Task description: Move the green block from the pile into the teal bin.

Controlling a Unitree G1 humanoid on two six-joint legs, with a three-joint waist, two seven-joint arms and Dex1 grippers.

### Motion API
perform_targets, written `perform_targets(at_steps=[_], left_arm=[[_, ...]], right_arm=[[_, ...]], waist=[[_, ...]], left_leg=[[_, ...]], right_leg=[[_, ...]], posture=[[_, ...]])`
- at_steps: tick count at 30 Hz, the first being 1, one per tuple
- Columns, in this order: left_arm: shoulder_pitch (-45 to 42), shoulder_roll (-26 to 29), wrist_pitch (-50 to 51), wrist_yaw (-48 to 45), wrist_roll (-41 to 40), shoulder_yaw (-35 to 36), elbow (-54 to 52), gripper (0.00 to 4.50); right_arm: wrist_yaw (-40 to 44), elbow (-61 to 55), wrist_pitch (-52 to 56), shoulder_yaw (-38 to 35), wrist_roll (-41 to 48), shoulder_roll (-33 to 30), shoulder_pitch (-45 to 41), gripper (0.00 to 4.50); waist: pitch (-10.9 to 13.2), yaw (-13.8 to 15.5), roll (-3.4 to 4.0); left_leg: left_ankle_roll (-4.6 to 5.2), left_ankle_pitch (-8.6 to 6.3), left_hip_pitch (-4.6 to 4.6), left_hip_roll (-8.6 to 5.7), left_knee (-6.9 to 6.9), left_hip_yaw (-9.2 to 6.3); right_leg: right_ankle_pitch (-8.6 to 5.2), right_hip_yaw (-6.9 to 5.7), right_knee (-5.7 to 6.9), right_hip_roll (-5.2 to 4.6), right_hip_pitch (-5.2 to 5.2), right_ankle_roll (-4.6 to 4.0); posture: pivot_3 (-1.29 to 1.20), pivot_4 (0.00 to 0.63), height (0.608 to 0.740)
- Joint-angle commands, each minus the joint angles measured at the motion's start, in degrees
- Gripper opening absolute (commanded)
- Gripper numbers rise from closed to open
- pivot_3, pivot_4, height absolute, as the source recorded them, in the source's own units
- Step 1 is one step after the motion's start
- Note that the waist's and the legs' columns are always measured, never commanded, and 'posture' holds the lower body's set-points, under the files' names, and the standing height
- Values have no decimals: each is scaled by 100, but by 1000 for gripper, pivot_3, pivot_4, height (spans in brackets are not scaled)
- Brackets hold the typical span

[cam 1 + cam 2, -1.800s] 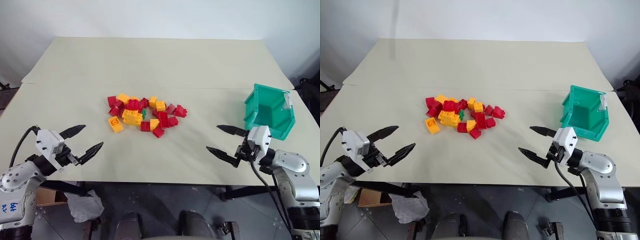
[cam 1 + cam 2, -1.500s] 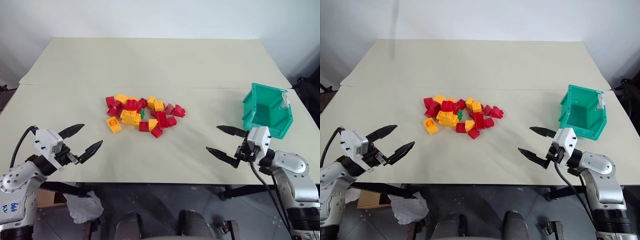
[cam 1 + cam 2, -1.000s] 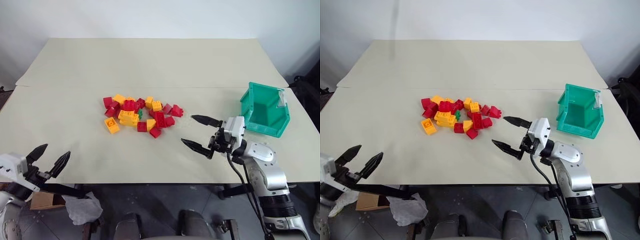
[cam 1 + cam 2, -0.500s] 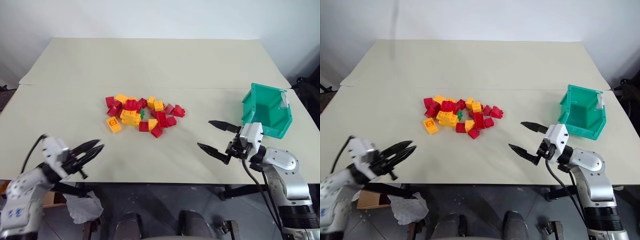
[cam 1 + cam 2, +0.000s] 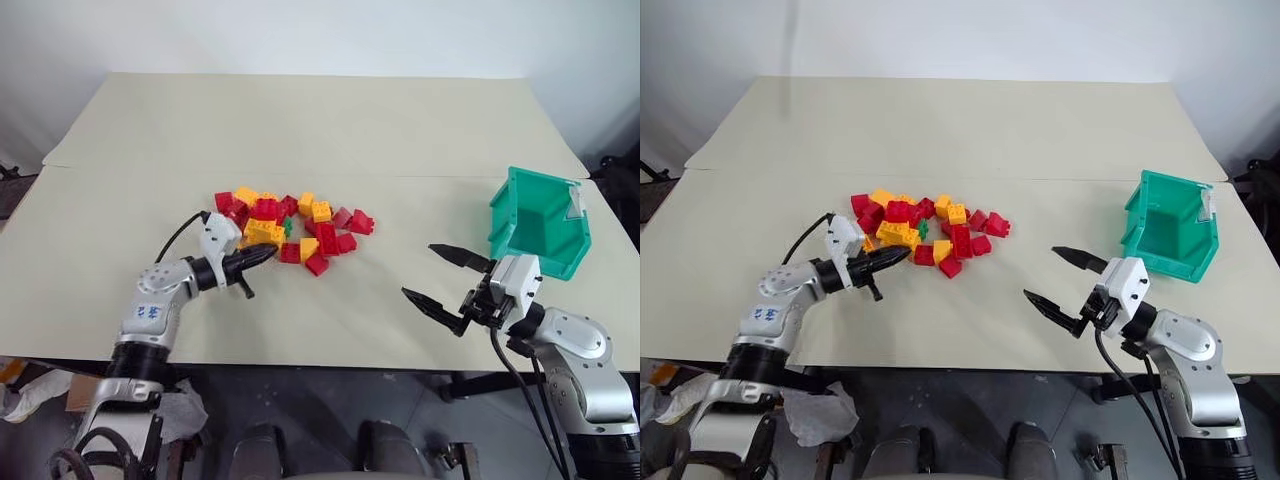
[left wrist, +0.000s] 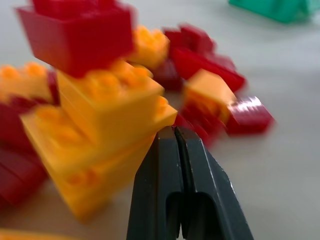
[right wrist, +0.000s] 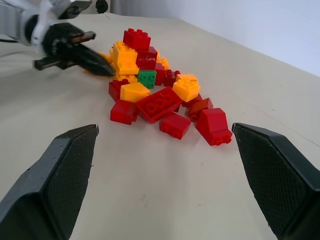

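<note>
Stacked yellow and red bricks are crowding the green block (image 5: 289,227), so the robot's closed left gripper should sweep outward through the stack (image 5: 264,222) and knock it out of the way before it grips the green block.
The pile (image 5: 325,238) of red, yellow and orange bricks lies mid-table. The green block (image 5: 287,227) sits within it, partly covered by neighbours, and stands out between yellow and red bricks (image 7: 147,78) in the right wrist view. My left gripper (image 5: 262,254) is shut with nothing between its fingers. Its tip is against a yellow brick (image 6: 107,100) at the pile's near-left edge. My right gripper (image 5: 418,270) hangs open and empty to the right of the pile, pointing towards it. The teal bin (image 5: 540,225) stands beyond it at the table's right side.
The cream table (image 5: 300,130) stretches bare behind the pile and along its front edge. A seam (image 5: 120,168) crosses it behind the bricks. The bin is close to the right edge.
My left arm has swung from off the table's near-left corner up to the pile, and its gripper has gone from open to shut. The right gripper stays open and has drawn back slightly rightward.
</note>
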Motion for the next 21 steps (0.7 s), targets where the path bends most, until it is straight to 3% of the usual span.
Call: perform_targets(at_steps=[1, 6, 10, 21], left_arm=[[-511, -169, -383, 420, -81, 399, 417, 38], [-987, -339, -666, 985, -173, 912, 1105, 38], [-1134, -206, -800, 1208, 173, 829, 1624, 38], [-567, 318, -459, -1014, 304, -135, 664, 38]], right_arm=[[-123, -277, -36, -58, 63, 48, 2, 4500], [-260, -384, -47, 55, 9, 168, 62, 4500], [-316, -371, -32, 117, -6, 209, -4, 4500], [-406, -449, -7, 163, 2, 225, 27, 4500]], waist=[[1, 4, -1], [1, -26, -1], [1, -26, -2], [4, -13, -6]], left_leg=[[0, 0, 0, 0, 0, 0], [0, 0, 2, 0, -6, -1], [0, 0, 3, -1, -5, -1], [0, 0, 1, -2, -6, -1]], right_leg=[[0, 0, -1, 0, 0, 0], [1, 0, 0, 0, 0, 2], [1, 0, 0, 0, 1, 2], [2, -1, 0, 0, 0, 4]], posture=[[0, 150, 740], [0, 150, 740], [0, 150, 740], [0, 150, 740]])
